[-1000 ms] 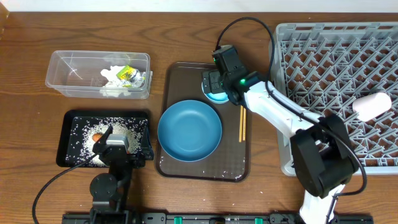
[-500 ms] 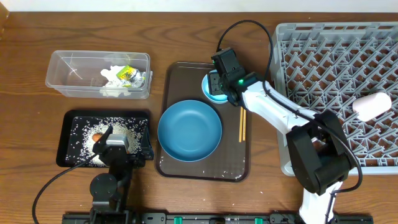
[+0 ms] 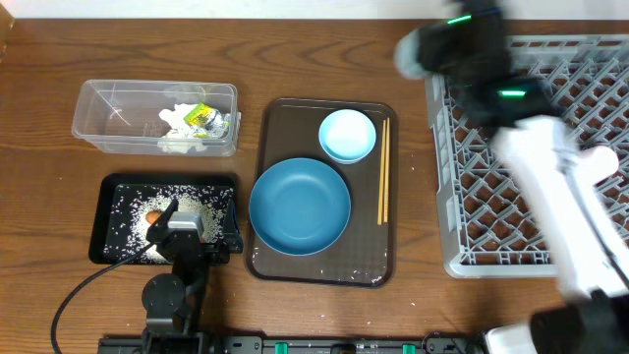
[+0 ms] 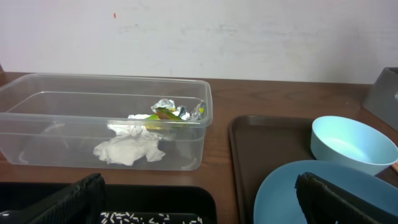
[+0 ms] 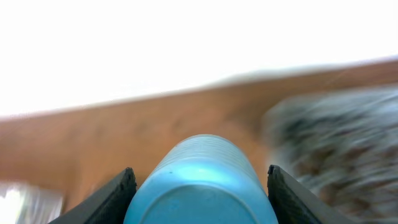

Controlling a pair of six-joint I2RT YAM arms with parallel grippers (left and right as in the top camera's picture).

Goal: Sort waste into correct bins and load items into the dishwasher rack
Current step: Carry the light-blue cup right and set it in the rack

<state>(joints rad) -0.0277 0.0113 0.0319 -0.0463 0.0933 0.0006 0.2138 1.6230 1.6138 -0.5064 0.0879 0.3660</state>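
Note:
I keep carrying the light-blue cup with my right gripper to the grey dishwasher rack until the cup rests on the rack [image 3: 618, 191], because the rack lies free beside the pink cup [image 3: 599, 163].
My right gripper [image 5: 202, 180] is shut on the light-blue cup [image 5: 202, 190], which fills the gap between its fingers. Overhead, that arm is a blur over the far left part of the grey dishwasher rack [image 3: 590, 79]. The light-blue bowl [image 3: 347, 136] sits empty on the brown tray [image 3: 295, 108] beside the chopsticks [image 3: 383, 169], with the dark-blue dish [image 3: 300, 206] in front of it. My left gripper [image 4: 199, 205] is open, low over the black tray [image 3: 108, 192], which holds rice [image 3: 133, 211] and a carrot [image 3: 154, 217].
The clear tub [image 3: 118, 118] at the back left holds crumpled tissue [image 4: 127, 149] and the yellow-green wrapper [image 4: 177, 112]. Rice grains are scattered on the brown tray's front edge. A white wall runs behind the table.
My right gripper closed on the cup at the bowl, lifted it out and swung up and right toward the rack. The bowl now shows uncovered. The left arm has not moved.

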